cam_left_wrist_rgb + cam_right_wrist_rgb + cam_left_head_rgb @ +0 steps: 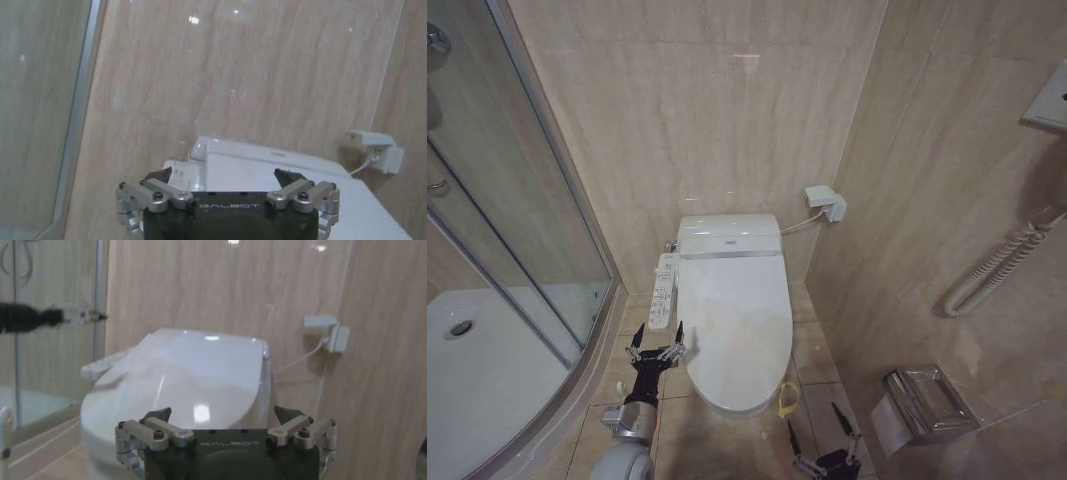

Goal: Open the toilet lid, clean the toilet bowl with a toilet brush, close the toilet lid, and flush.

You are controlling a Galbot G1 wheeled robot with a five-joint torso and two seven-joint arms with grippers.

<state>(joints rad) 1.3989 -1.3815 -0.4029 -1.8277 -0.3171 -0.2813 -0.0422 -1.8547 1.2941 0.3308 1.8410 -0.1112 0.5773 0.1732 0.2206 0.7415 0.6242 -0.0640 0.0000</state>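
Observation:
The yellow loop (788, 399) hangs from under the edge of the toilet lid, so the hidden seat will swing up together with the lid (737, 330) when I raise the loop.
The glossy white toilet lid (732, 320) lies shut on the toilet, with a yellow loop (787, 400) at its front right edge. It hides the toilet bowl, and the toilet brush's white handle shows at the left edge of the right wrist view. My left gripper (657, 346) hovers open beside the toilet's left side, just below the control panel (663, 292). My right gripper (819, 432) stands open low at the front right, near the loop. The left wrist view has the left gripper (223, 175) open before the lid (313, 185). In the right wrist view the right gripper (221, 414) is open, facing the lid (193, 375).
A curved glass shower screen (527, 230) and white shower tray (487, 370) close off the left. The right wall carries a socket box (825, 203), a coiled cord (997, 265) and a steel paper holder (922, 405). Tiled floor runs on both sides of the toilet.

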